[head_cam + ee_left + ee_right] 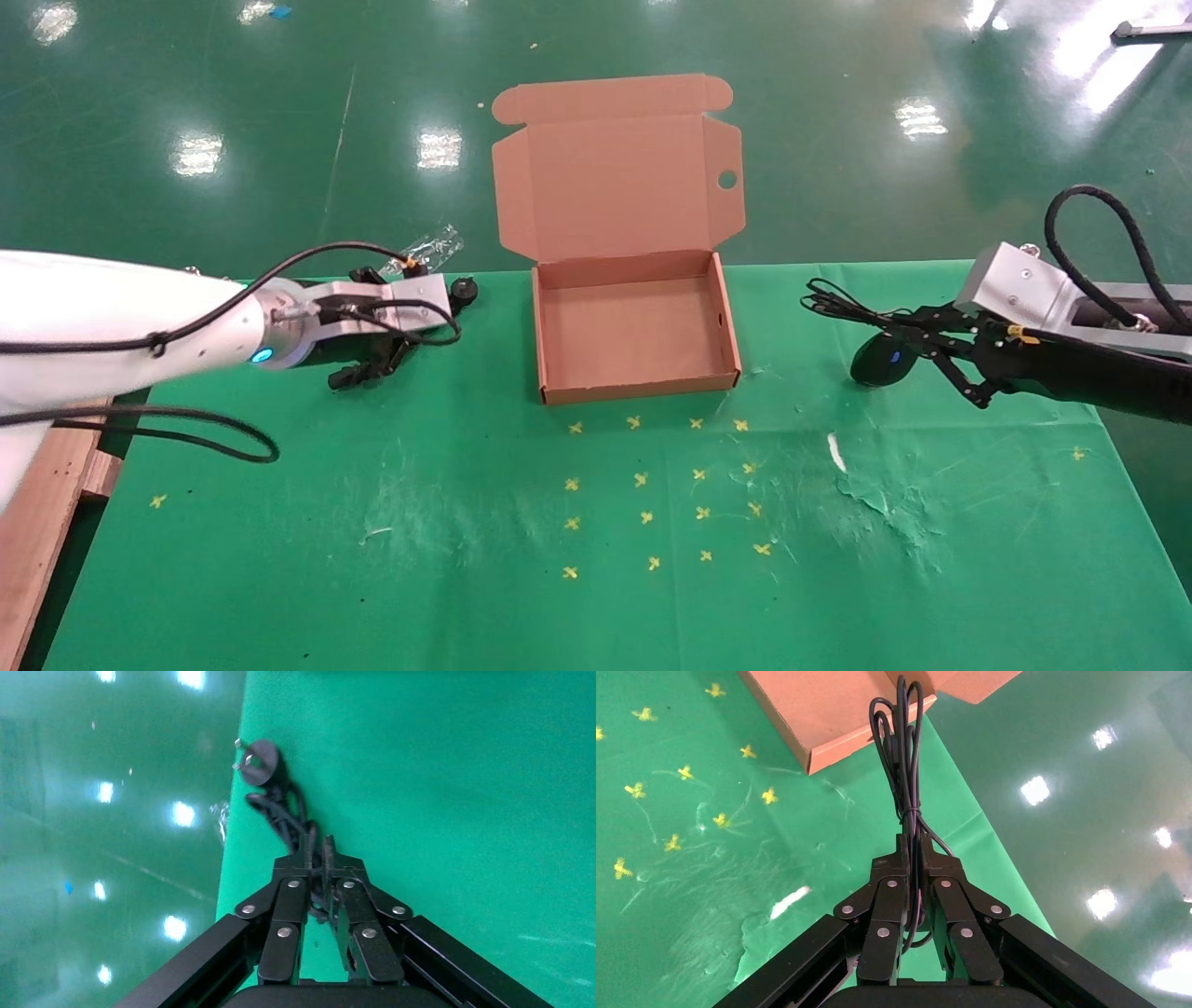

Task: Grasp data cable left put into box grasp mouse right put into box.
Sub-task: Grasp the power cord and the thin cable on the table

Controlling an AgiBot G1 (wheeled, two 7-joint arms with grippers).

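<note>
The power cord is below my left gripper's nearly closed fingers, so I should open them wide and reach down around the coiled bundle before I lift it.
The open brown box stands at the table's far middle, lid tilted back, nothing inside. To its left, my left gripper is nearly shut above the thick black power cord near the far table edge. The power cord's round disc plug lies just beyond the fingertips. Right of the box, my right gripper is shut on the mouse's thin looped cord. The black mouse, with its blue mark, sits below the jaws. I cannot tell whether it touches the cloth. The mouse is hidden in the right wrist view.
A clear plastic wrapper lies at the far edge behind the left gripper. Yellow cross marks dot the green cloth before the box, near a torn white patch. A wooden board borders the left side. A box corner is ahead of the mouse's cord.
</note>
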